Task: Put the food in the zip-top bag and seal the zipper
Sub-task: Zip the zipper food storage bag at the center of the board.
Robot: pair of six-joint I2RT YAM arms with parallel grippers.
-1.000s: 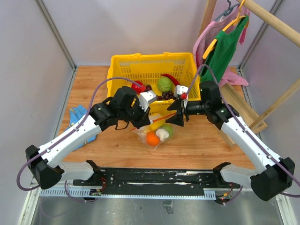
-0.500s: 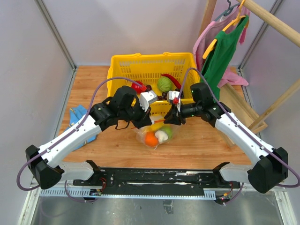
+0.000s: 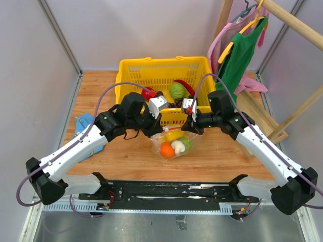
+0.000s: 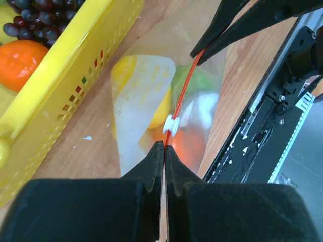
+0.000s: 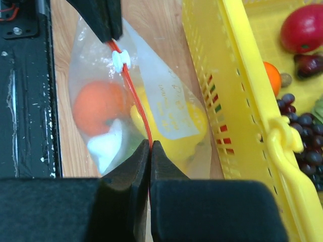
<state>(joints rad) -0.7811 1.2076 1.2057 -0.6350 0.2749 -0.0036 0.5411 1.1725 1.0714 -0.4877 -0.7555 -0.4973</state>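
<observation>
The slider's last stretch is blocked by my left gripper pinching the zipper (image 5: 113, 46) alongside, so it should open and take the slider (image 5: 121, 61) to the zipper's end while my right gripper holds.
The zip-top bag (image 3: 172, 144) hangs between both grippers, just in front of the basket. Inside it I see food: an orange (image 3: 166, 149), a yellow piece (image 3: 173, 135), a white piece (image 3: 177, 146) and a green piece (image 3: 186, 145). The red-orange zipper (image 4: 182, 91) runs taut along the top edge, and its whitish slider (image 4: 172, 124) sits close to my left gripper (image 4: 164, 146). That gripper is shut on one end of the zipper. My right gripper (image 5: 150, 144) is shut on the zipper (image 5: 136, 98) at the other end.
The yellow basket (image 3: 164, 68) stands right behind the bag and holds grapes, a green cabbage, a red pepper and other fruit. A blue cloth (image 3: 82, 126) lies at the left. Hanging clothes (image 3: 242, 50) and wooden rack bars stand at the right. A black rail (image 3: 166, 190) lines the near edge.
My right gripper came in from the right and shut on the zipper's free end. The bag has shifted slightly right and hangs tauter. The left gripper kept its grip.
</observation>
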